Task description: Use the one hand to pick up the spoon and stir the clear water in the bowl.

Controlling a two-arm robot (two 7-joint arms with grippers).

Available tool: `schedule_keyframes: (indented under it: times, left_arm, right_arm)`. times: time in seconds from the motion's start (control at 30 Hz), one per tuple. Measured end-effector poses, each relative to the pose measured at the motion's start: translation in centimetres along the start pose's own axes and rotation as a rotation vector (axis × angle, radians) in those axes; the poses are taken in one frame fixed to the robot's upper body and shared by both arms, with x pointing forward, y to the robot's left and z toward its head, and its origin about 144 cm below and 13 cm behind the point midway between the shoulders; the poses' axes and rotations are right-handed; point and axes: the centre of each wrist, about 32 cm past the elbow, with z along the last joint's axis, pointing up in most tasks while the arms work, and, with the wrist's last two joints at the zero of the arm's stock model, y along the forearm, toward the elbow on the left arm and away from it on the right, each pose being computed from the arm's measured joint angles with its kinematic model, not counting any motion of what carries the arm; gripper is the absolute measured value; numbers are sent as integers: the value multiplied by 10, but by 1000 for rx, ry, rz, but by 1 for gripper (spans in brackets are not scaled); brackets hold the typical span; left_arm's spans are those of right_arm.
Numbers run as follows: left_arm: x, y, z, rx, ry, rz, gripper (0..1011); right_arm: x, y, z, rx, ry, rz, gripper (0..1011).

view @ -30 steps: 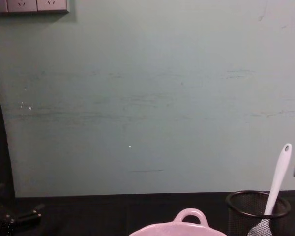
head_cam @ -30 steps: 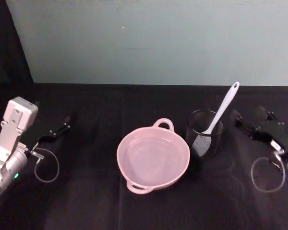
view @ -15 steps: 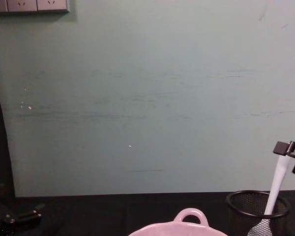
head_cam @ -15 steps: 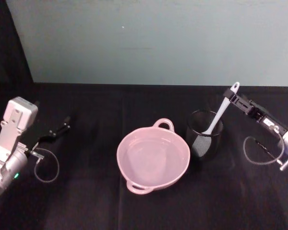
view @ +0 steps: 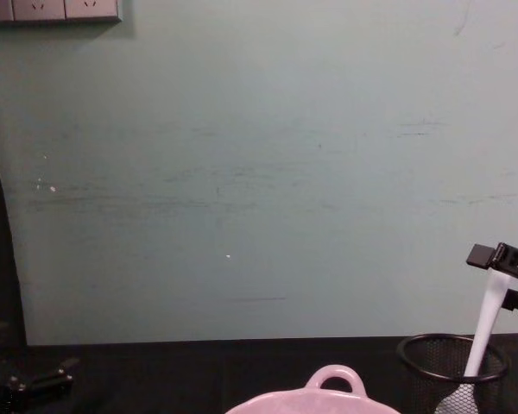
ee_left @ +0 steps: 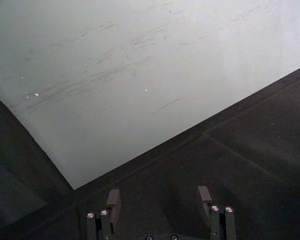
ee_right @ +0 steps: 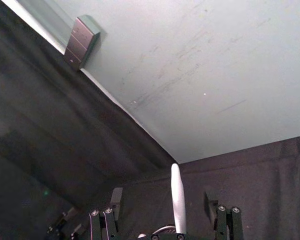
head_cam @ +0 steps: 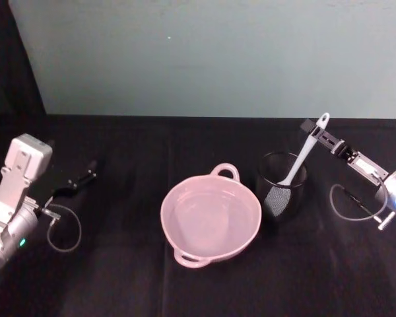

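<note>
My gripper is about to lift the white spatula (view: 488, 323). The black mesh cup's opening (view: 440, 357) is wider than the spatula, so the spatula will slide out and leave the cup standing.
The pale pink bowl (head_cam: 179, 231) sits mid-table, empty; its loop handle (view: 335, 378) shows in the chest view. The white spatula (head_cam: 308, 148) stands tilted in the black mesh cup (head_cam: 282, 193) right of the bowl, head down. My right gripper (head_cam: 315, 132) is open around the top of the spatula's handle. The handle (ee_right: 176, 200) stands between the spread fingers (ee_right: 116, 199) without touching them. In the chest view the right gripper (view: 503, 269) hangs over the cup (view: 449, 369). My left gripper (head_cam: 74, 182) rests open at the far left, its fingers (ee_left: 113, 201) apart over bare cloth.
Black cloth (head_cam: 119, 277) covers the table up to a pale green wall (head_cam: 204, 59). Cable loops lie beside each arm (head_cam: 65, 228) (head_cam: 353, 205). A wall socket plate (view: 52, 9) sits high on the left.
My right gripper rose from the table's right side and swung left to the spatula's handle top, which now stands between its fingers. Spatula, cup, bowl and left arm stayed put.
</note>
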Motion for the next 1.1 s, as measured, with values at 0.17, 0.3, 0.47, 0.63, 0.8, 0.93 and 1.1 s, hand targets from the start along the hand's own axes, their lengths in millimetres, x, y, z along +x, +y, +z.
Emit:
schedule_keyframes:
  times: [0.17, 0.3, 0.47, 0.63, 0.8, 0.93, 1.1]
  left_arm:
    - [0, 0, 0, 0, 0, 0, 1005]
    - [0, 0, 0, 0, 0, 0, 1005]
    - [0, 0, 0, 0, 0, 0, 1005]
    - [0, 0, 0, 0, 0, 0, 1005]
    - [0, 0, 0, 0, 0, 0, 1005]
    - [0, 0, 0, 0, 0, 0, 1005]
    - [0, 0, 0, 0, 0, 0, 1005]
  right_arm:
    - [1, -1, -1, 7, 0, 5, 973]
    - [1, -2, 0, 10, -7, 3, 875]
    - [1, -3, 1, 6, -14, -2, 715]
    - [0, -4, 1, -1, -15, -9, 575]
    - [0, -5, 1, -11, -21, -15, 414]
    - [0, -5, 2, -11, -30, -13, 309]
    - [-7, -6, 7, -12, -107, -14, 161]
